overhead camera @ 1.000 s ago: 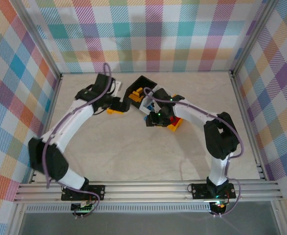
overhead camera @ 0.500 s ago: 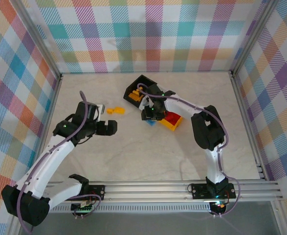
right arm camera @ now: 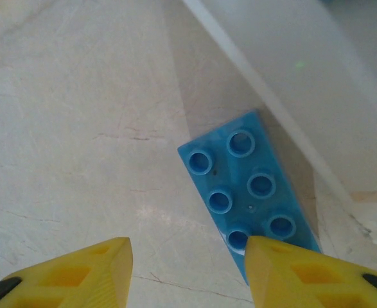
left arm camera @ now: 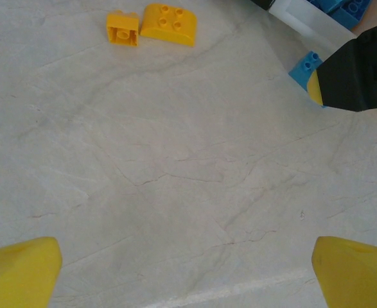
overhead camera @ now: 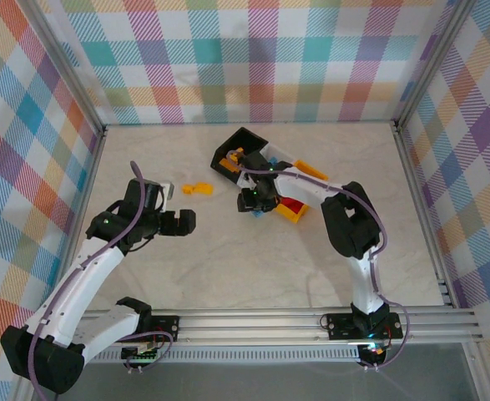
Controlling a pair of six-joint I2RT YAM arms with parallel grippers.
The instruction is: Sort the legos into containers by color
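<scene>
The light blue lego is at an angle under my right gripper, with one finger over its near end (right arm camera: 243,242). Next, I turn the gripper in line with the lego and straddle the lego's long sides (right arm camera: 209,206).
A light blue lego (right arm camera: 252,189) lies flat on the table against the white container's wall (right arm camera: 291,83). My right gripper (right arm camera: 188,269) hangs open just above it, one yellow fingertip (right arm camera: 304,269) over the brick's near end and the other off to its left. From above, the right gripper (overhead camera: 253,200) sits beside the row of containers: black (overhead camera: 249,138), white, yellow-orange (overhead camera: 297,215). Two yellow-orange legos (overhead camera: 198,189) lie to the left, seen from the left wrist as a small one (left arm camera: 122,29) and a curved one (left arm camera: 169,15). My left gripper (overhead camera: 182,221) is open over bare table.
Yellow-orange bricks (overhead camera: 232,156) lie in the black container and red bricks (overhead camera: 290,203) in the yellow-orange one. The blue brick (left arm camera: 306,66) and the right gripper's black body (left arm camera: 358,67) show at the left wrist view's upper right. Checked walls and metal rails surround the table.
My left arm has pulled back from the two yellow-orange bricks toward the near left. The right gripper has shifted left and down beside the white container, over the blue brick.
</scene>
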